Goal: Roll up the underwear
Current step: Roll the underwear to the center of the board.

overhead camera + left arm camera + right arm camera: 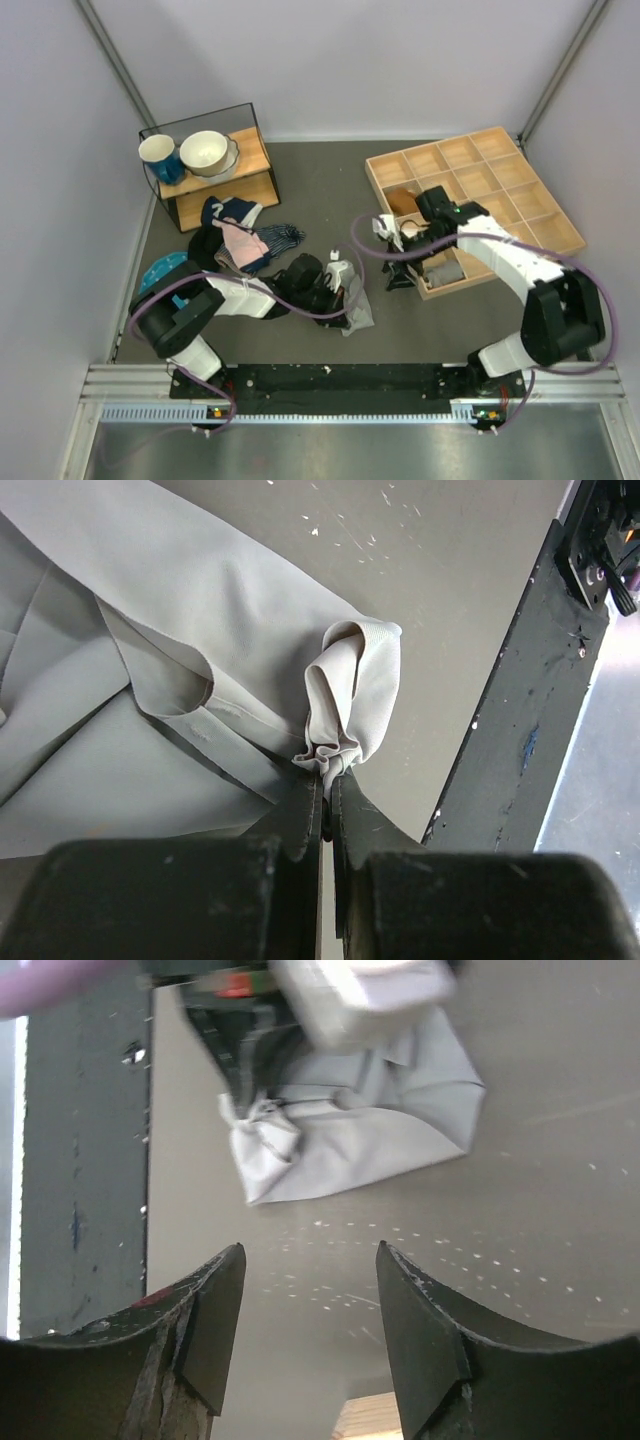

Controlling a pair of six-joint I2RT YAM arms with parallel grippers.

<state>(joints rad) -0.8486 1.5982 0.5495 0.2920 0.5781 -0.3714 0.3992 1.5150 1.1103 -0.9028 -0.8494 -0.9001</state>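
Observation:
My left gripper is holding only a bunched corner of the underwear (338,720), so it should let go and move back while my right gripper takes the side (366,316) facing the tray.
The grey underwear (361,306) lies crumpled on the dark table in front of the left arm. In the left wrist view it (150,680) spreads flat to the left, with one corner bunched up at the fingertips. My left gripper (326,772) is shut on that bunched corner (350,695); it shows in the top view (338,290). My right gripper (310,1260) is open and empty, hovering above the table to the right of the underwear (340,1125), near the wooden tray; it shows in the top view (392,258).
A wooden compartment tray (520,205) stands at the right, with rolled items in some cells. A pile of other garments (240,240) lies at the left, beside a small wooden shelf (215,175) with a blue cup and a white bowl. The black base rail (520,710) runs close by.

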